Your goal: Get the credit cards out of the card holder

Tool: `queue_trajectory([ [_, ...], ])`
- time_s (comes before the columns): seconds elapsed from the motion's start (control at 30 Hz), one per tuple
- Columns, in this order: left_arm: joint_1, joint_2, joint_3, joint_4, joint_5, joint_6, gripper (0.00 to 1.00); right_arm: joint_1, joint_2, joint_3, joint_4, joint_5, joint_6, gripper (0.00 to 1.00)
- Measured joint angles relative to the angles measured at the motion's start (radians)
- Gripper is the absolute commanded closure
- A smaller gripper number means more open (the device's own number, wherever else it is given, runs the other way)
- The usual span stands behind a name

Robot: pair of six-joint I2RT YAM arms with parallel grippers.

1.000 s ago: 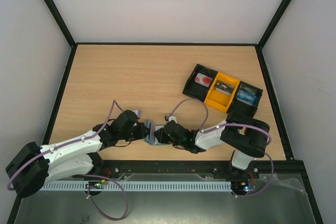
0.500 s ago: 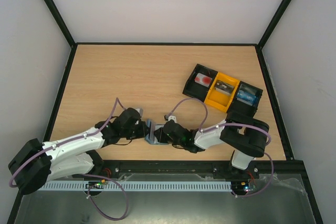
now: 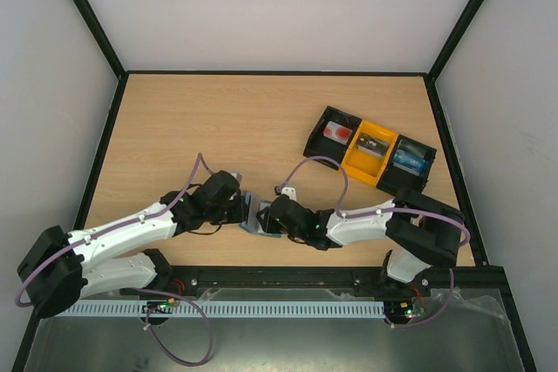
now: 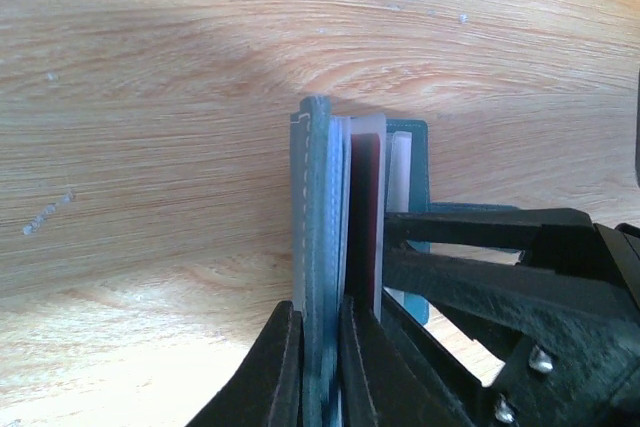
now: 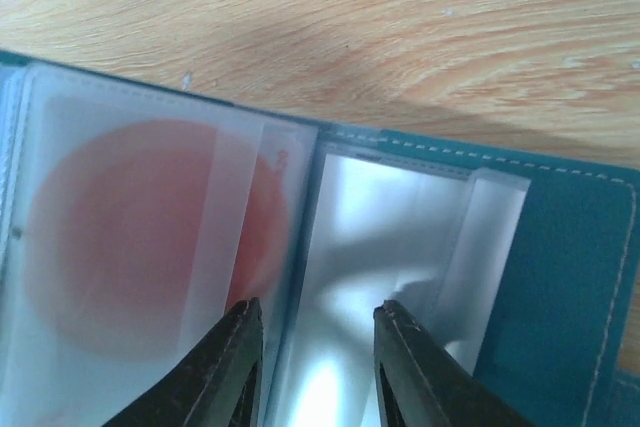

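My right gripper should flip the red-circle page [image 5: 160, 237] over toward the teal cover and get to the card behind, because the clear pocket [image 5: 372, 232] under my right gripper is empty.
The grey-blue card holder [image 3: 252, 215] lies partly open on the table between my two grippers, its left side raised. My left gripper [image 3: 241, 209] is shut on its blue cover [image 4: 318, 177], seen edge-on in the left wrist view, fingers [image 4: 283, 357] either side. Card edges show beside the cover: a dark red one [image 4: 365, 207] and a white one [image 4: 400, 172]. My right gripper [image 3: 265, 218] is open, jaws apart over a clear inner pocket [image 5: 390, 237]. A card with a red circle [image 5: 120, 247] sits in the pocket to the left. The teal cover [image 5: 560, 277] lies to the right.
A black-and-yellow three-compartment tray [image 3: 370, 157] sits at the back right with small items in it. Black frame posts and white walls enclose the wooden table [image 3: 227, 128]. The right gripper's black fingers [image 4: 480, 277] crowd the card holder's right side.
The left gripper has moved a little up and back, still holding the card holder. The right arm's elbow has swung right. The card holder has shifted slightly.
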Motion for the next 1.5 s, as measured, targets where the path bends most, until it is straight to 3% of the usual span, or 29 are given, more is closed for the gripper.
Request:
queue_trajectory([
  [0.33,-0.003,0.006,0.045,-0.041,-0.022,0.011,0.97,0.0,-0.093,-0.063,0.051,-0.092,0.024,0.63],
  [0.77,-0.004,0.044,0.072,-0.069,-0.045,0.01,0.97,0.025,-0.09,-0.048,0.154,-0.175,0.055,0.34],
  [1.1,-0.004,0.046,0.072,-0.056,-0.037,-0.001,0.98,0.04,-0.103,-0.023,0.073,-0.108,0.051,0.49],
  [1.5,-0.004,0.046,0.039,-0.014,-0.008,-0.002,0.98,0.039,-0.202,-0.082,-0.04,-0.005,0.049,0.5],
])
